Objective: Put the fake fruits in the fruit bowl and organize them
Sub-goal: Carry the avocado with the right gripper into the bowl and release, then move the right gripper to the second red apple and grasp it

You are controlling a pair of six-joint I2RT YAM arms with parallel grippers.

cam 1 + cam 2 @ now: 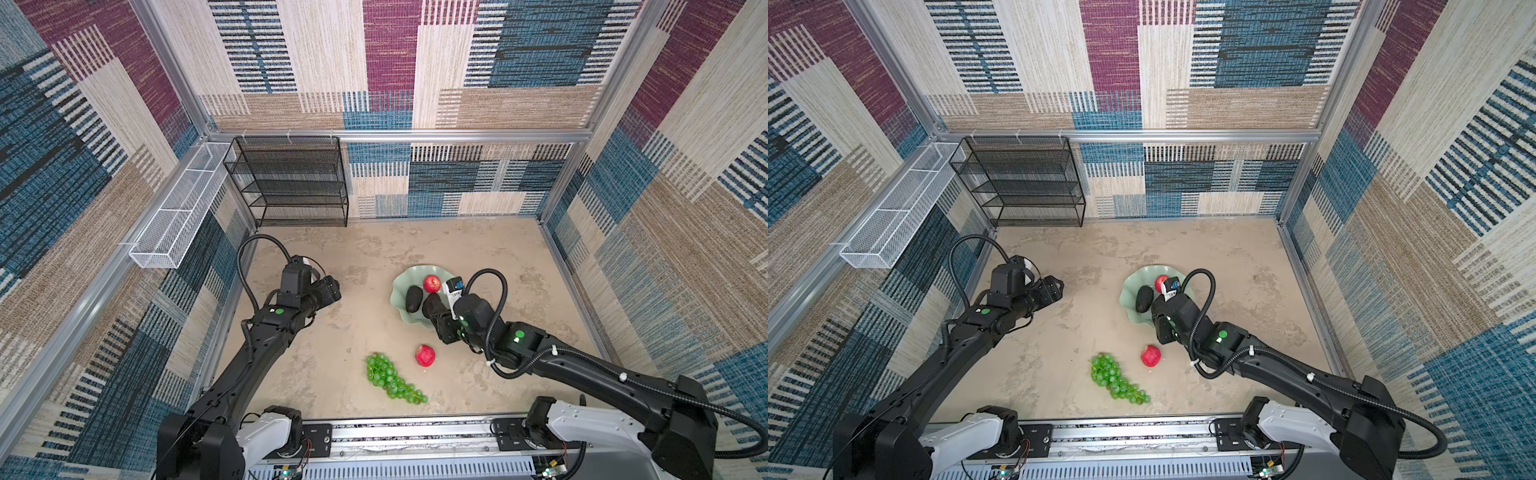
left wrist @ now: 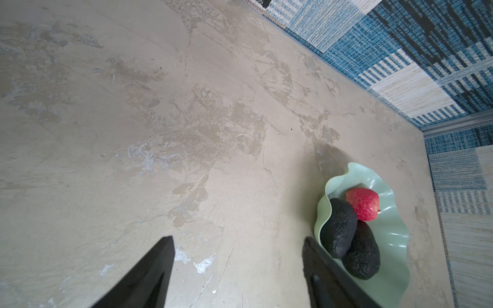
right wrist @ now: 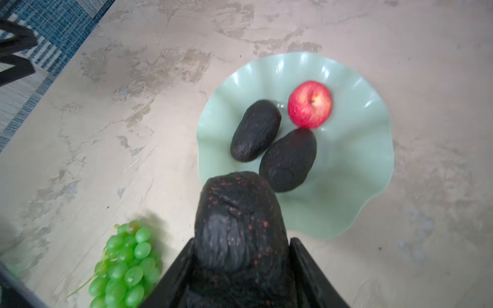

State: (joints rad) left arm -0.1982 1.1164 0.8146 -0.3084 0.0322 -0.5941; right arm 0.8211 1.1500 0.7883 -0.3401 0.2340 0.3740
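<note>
The held avocado is clear above the bowl's near rim, so my right gripper should keep moving inward and let it go beside the avocados in the bowl.
The mint-green fruit bowl holds a red apple and two dark avocados lying side by side. My right gripper is shut on a third avocado, held just over the bowl's near rim. A second red apple and the green grapes lie on the table in front of the bowl. My left gripper hangs open and empty, left of the bowl.
A black mesh shelf stands at the back left against the wall. A white mesh basket hangs on the left wall. Patterned walls close in the table on three sides.
</note>
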